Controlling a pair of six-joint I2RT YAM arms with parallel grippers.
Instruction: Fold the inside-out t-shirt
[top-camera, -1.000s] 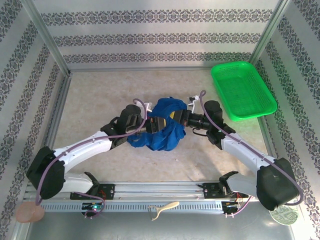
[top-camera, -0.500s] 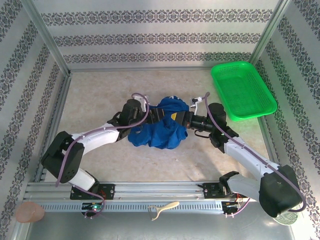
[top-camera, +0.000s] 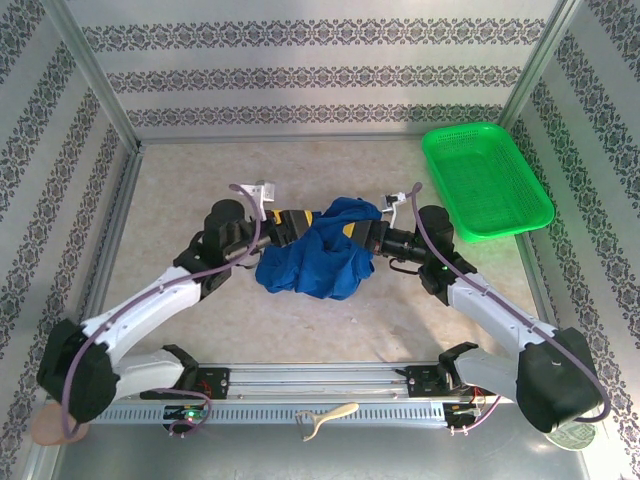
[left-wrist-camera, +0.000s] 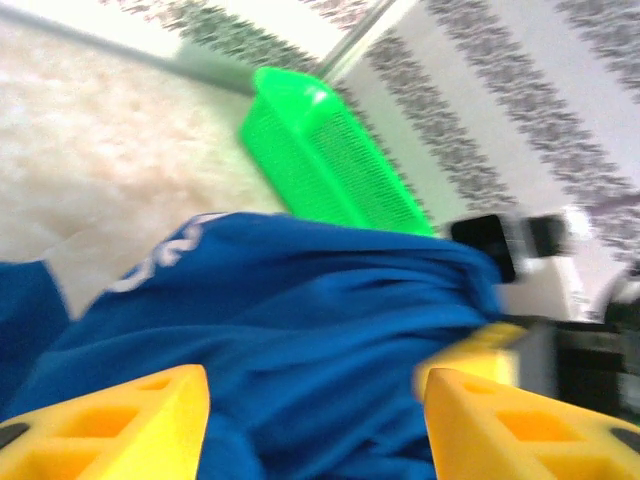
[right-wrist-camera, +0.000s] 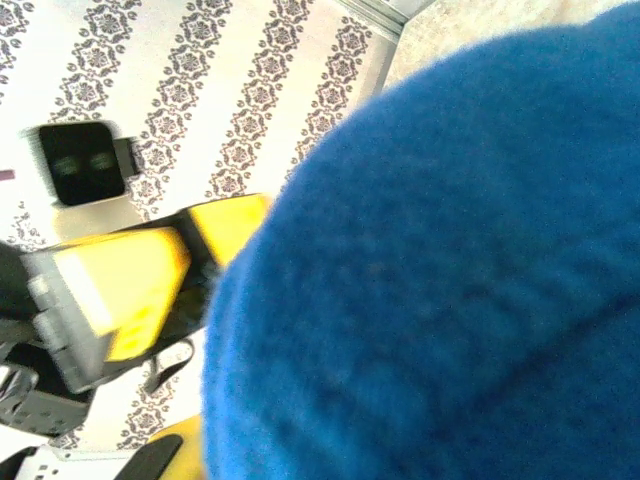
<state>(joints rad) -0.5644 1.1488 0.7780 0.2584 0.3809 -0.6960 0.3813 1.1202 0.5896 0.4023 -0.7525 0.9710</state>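
The royal-blue t-shirt is hanging bunched up between my grippers, so my right gripper should keep its hold and stay nearly still while my left gripper reaches in for the cloth next.
The royal-blue t-shirt hangs bunched between the two arms at the table's middle, and its lower part rests on the table. My right gripper is shut on its upper right edge, and cloth drapes over that wrist camera and hides the fingers. My left gripper is at the shirt's upper left edge, its yellow fingers wide apart. Blue folds with pale lettering lie between and beyond the fingers, not pinched. The left gripper's yellow fingers also appear in the right wrist view.
A green mesh basket stands at the back right, close behind the right arm, and shows in the left wrist view as basket. Patterned walls enclose the table on three sides. A metal rail runs along the near edge.
The left arm has drawn back to the left out of the bundle. The shirt still hangs bunched from the right gripper. The right gripper has shifted only slightly.
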